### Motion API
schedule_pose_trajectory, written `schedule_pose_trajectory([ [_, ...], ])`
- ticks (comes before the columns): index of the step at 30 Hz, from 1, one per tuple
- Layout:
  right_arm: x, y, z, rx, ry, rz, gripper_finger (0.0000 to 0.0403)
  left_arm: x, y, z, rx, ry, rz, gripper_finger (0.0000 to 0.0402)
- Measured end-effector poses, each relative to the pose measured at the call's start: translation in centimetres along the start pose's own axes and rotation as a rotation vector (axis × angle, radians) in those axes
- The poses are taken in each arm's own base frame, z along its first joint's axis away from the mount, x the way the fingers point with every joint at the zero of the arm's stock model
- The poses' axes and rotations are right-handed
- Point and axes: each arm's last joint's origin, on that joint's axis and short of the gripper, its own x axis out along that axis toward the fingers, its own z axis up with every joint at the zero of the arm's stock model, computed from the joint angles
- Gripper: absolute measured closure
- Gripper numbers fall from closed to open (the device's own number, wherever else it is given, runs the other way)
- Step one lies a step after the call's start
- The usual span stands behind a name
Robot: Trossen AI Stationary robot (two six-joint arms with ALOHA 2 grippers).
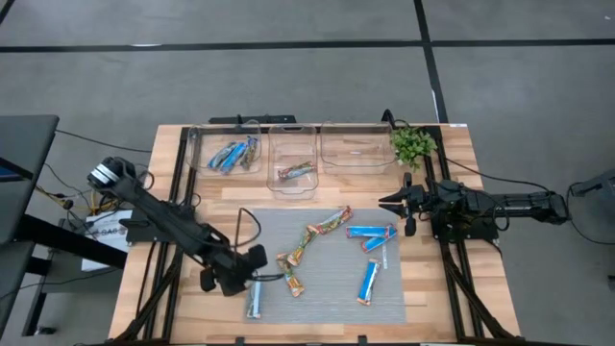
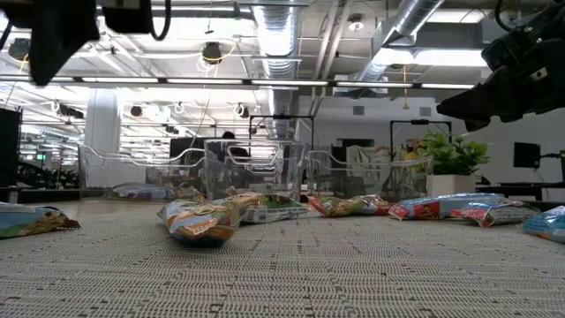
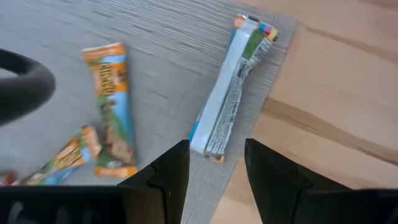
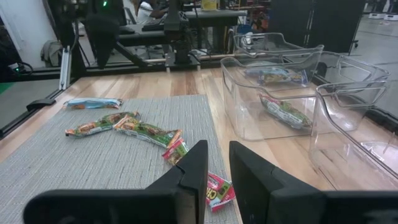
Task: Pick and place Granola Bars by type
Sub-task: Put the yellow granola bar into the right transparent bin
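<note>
My left gripper keeps going down until its open fingers straddle the bar's middle (image 3: 225, 93), then close, since the blue-and-white bar (image 1: 254, 300) lies clear of the multicoloured bars.
Granola Bars lie scattered flat on the grey mat (image 1: 317, 288). A blue-and-white bar (image 3: 227, 99) rests at the mat's near left corner (image 1: 255, 300). My left gripper (image 3: 216, 180) hangs open just above that bar's end, slanting down, its fingers either side without touching (image 1: 238, 282). Multicoloured bars (image 1: 288, 267) lie mid-mat. Blue bars with red ends (image 1: 371, 234) lie to the right. My right gripper (image 4: 217, 180) waits at the table's right side (image 1: 399, 204), its fingers a narrow slit apart and holding nothing.
Three clear bins stand along the far edge: the left one (image 1: 226, 154) holds blue bars, the middle one (image 1: 293, 165) a multicoloured bar, and the right one (image 1: 356, 146) shows none. A small potted plant (image 1: 413, 144) stands at the far right. Bare wood (image 3: 336, 93) borders the mat.
</note>
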Motion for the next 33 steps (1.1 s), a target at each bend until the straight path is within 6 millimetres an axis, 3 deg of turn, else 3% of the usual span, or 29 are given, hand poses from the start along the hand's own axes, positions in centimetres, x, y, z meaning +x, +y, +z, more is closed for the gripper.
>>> schedule_pose_trajectory([
  [9, 0.0, 0.0, 0.0, 0.0, 0.0, 0.0, 0.0344, 4.3, -0.4, 1.7, 0.105, -0.004, 0.001, 0.0253],
  [23, 0.0, 0.0, 0.0, 0.0, 0.0, 0.0, 0.0344, 5.3, -1.3, 2.5, 0.225, -0.026, -0.005, 0.0253],
  [33, 0.0, 0.0, 0.0, 0.0, 0.002, 0.0, 0.0344, 8.2, -1.5, 2.3, 0.254, 0.02, -0.038, 0.0253],
])
